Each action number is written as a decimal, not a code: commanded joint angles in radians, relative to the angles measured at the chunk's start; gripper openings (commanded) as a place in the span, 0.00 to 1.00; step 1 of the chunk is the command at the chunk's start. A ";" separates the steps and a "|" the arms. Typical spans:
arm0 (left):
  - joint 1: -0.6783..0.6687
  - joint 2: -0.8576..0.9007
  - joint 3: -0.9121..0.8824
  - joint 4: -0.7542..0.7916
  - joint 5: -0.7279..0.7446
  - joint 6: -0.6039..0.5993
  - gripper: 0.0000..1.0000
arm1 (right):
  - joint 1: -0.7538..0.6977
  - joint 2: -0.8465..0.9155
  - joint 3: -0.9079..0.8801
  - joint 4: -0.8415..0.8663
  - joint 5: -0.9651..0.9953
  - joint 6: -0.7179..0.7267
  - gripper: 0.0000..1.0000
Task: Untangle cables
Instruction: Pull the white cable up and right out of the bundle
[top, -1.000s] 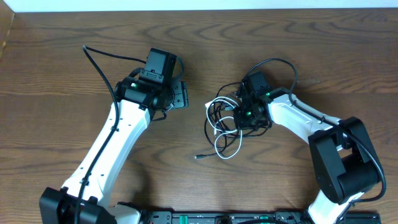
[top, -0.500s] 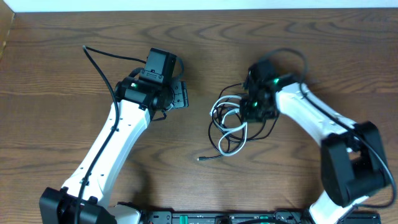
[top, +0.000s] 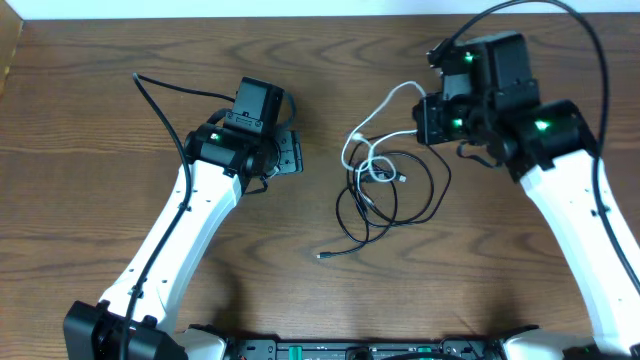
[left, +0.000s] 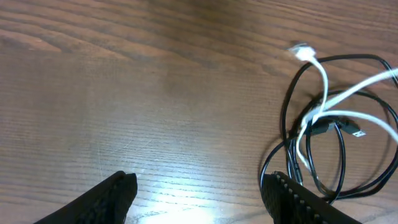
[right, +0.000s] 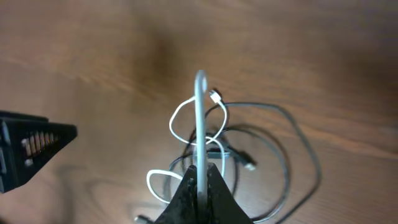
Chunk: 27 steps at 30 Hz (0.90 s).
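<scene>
My left gripper should hold the black loops (top: 350, 187) while my right gripper pulls the white cable away, because the white cable winds through the loose black loops (top: 367, 174).
A white cable (top: 352, 140) and black cables (top: 375, 185) lie tangled in loose loops at mid-table. My right gripper (top: 425, 115) is shut on the white cable and holds a strand raised above the far right of the tangle. In the right wrist view the fingers (right: 199, 180) pinch the white cable (right: 199, 112), which runs straight up over the black loops (right: 305, 143). My left gripper (top: 292, 155) is open and empty, left of the tangle. In its wrist view (left: 202, 190) the white cable (left: 323, 81) and black cable (left: 286, 106) lie to the right.
A black cable's plug end (top: 322, 257) lies loose on the near side of the tangle. A thick black arm wire (top: 160, 100) runs across the table at the far left. The table's far edge (top: 300, 14) is behind both grippers.
My right gripper has risen and moved toward the far right with the white cable, drawing a strand out of the tangle and spreading the loops. The left arm has not moved.
</scene>
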 joint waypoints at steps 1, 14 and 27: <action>0.002 0.000 -0.010 -0.003 -0.012 -0.002 0.70 | -0.010 -0.034 0.013 -0.004 0.171 -0.019 0.01; 0.002 0.000 -0.011 -0.004 -0.002 -0.002 0.70 | -0.249 -0.085 0.013 0.077 0.578 0.120 0.01; 0.002 0.000 -0.011 0.001 -0.002 -0.002 0.70 | -0.485 -0.087 0.013 0.344 -0.351 0.092 0.01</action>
